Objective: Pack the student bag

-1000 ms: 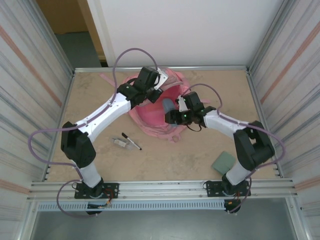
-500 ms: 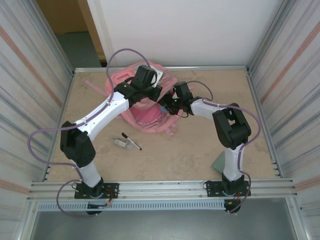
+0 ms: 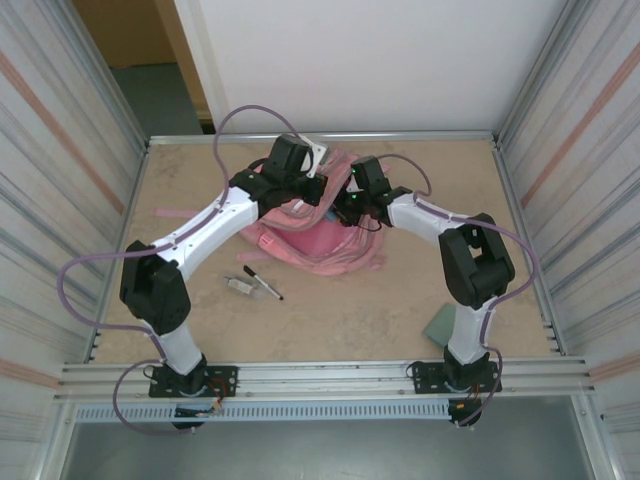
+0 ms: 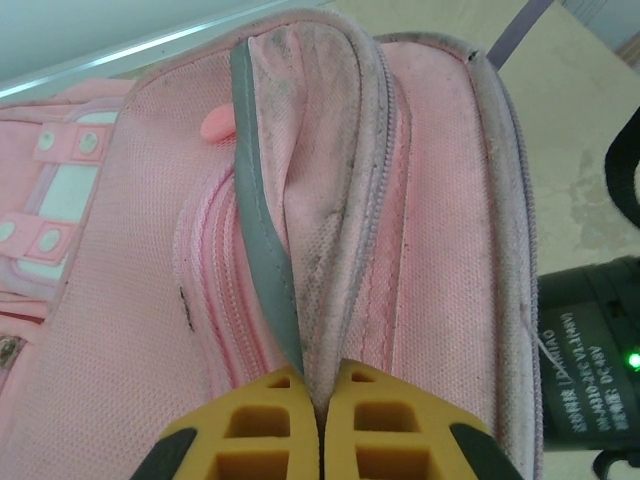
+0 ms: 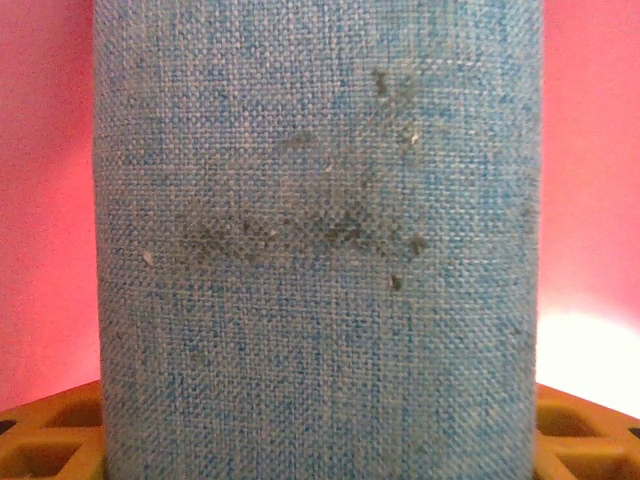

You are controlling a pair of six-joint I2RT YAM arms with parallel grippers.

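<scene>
The robot's right gripper holds the pencil case (image 5: 320,220) shallow in the bag's opening (image 3: 327,228), so it should let go of the pencil case and push it deeper with closed fingers.
The pink student bag (image 3: 312,246) lies at the back middle of the table. My left gripper (image 3: 305,186) is shut on a fold of its rim beside a grey trim strip; the left wrist view shows the yellow fingertips (image 4: 270,420) pinching that pink fabric (image 4: 440,200). My right gripper (image 3: 347,205) reaches into the bag's mouth from the right. It is shut on the blue-grey pencil case (image 5: 320,230), whose woven cloth stands between the yellow pads (image 5: 50,440). Pink lining glows on both sides of the case.
A black pen (image 3: 263,283) and a small grey item (image 3: 238,285) lie in front of the bag. A grey-green pad (image 3: 446,324) sits near the right arm's base. A pink strap (image 3: 170,212) trails left. Metal walls close in the table.
The right gripper has carried the pencil case back and left, from above the bag's right side into its mouth. The bag has shifted and flattened forward. The left gripper keeps its hold on the rim.
</scene>
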